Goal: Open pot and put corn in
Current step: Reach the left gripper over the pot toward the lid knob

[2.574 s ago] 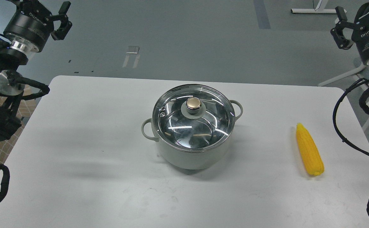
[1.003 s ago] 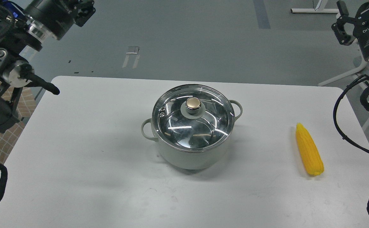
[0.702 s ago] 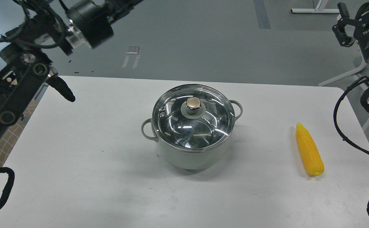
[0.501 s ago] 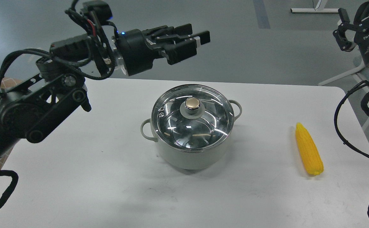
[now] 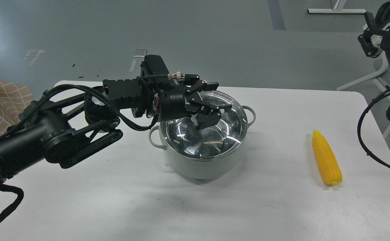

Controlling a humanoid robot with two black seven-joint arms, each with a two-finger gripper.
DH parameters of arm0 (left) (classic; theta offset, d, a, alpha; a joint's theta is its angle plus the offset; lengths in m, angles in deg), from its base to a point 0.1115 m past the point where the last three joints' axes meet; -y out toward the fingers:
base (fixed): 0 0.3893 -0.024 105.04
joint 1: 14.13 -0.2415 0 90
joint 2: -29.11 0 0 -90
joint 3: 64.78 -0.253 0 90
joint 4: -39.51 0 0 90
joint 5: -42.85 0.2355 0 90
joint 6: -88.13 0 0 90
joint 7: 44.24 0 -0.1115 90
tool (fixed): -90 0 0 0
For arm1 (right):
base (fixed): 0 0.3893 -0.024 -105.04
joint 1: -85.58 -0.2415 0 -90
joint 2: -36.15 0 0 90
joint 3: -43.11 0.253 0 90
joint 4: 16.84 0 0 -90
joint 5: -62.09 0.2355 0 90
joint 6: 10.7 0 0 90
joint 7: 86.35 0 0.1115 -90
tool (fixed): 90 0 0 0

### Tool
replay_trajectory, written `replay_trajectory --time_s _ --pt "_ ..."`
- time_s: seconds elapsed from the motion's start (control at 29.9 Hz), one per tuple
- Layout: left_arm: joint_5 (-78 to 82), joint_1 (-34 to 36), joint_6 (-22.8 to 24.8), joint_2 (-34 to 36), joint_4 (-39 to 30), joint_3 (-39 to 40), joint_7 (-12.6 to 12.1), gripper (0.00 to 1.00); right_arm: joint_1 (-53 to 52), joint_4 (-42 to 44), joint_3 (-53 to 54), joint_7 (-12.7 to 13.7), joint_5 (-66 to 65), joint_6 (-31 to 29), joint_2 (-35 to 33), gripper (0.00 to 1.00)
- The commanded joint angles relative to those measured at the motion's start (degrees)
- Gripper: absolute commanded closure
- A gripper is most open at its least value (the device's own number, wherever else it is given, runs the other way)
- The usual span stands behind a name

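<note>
The glass lid (image 5: 200,140) lets only shiny steel show through, so I should expect to find an empty pot (image 5: 206,166) when I lift the lid by its brass knob.
The pale grey-green pot (image 5: 201,169) stands mid-table with its glass lid (image 5: 198,142) on. My left gripper (image 5: 211,105) has come in from the left and hangs right over the lid's centre. Its jaws stand apart, one finger (image 5: 208,120) on the near side and one on the far side of the spot where the brass knob sits. The knob itself is hidden under the gripper. The yellow corn (image 5: 327,162) lies on the table to the right of the pot, tip pointing away. My right gripper (image 5: 370,42) is raised at the far right edge, well above the corn.
The white table (image 5: 81,201) ends at the far edge behind the pot, with grey floor beyond. My left arm spans the table's left half. Cables of my right arm hang along the right edge. A white stand leg shows on the floor at right.
</note>
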Motion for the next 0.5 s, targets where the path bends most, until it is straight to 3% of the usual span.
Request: replay_trajectory --time_s 0.0,0.23,0.47 --pt "-0.1 -1.4 -0.1 -0.1 0.9 -0.2 0.0 0.26 0.1 0.1 -0.1 0.0 0.0 0.0 0.4 0.00" --pt "-0.1 -2.5 -0.6 -0.4 5.9 -0.2 -0.1 0.26 0.1 0.1 -0.1 -0.1 0.1 -0.2 0.6 0.00" --pt "-0.1 -4.0 -1.7 -0.4 6.4 -0.8 0.0 0.27 0.1 0.1 -0.1 -0.1 0.1 -0.2 0.6 0.00"
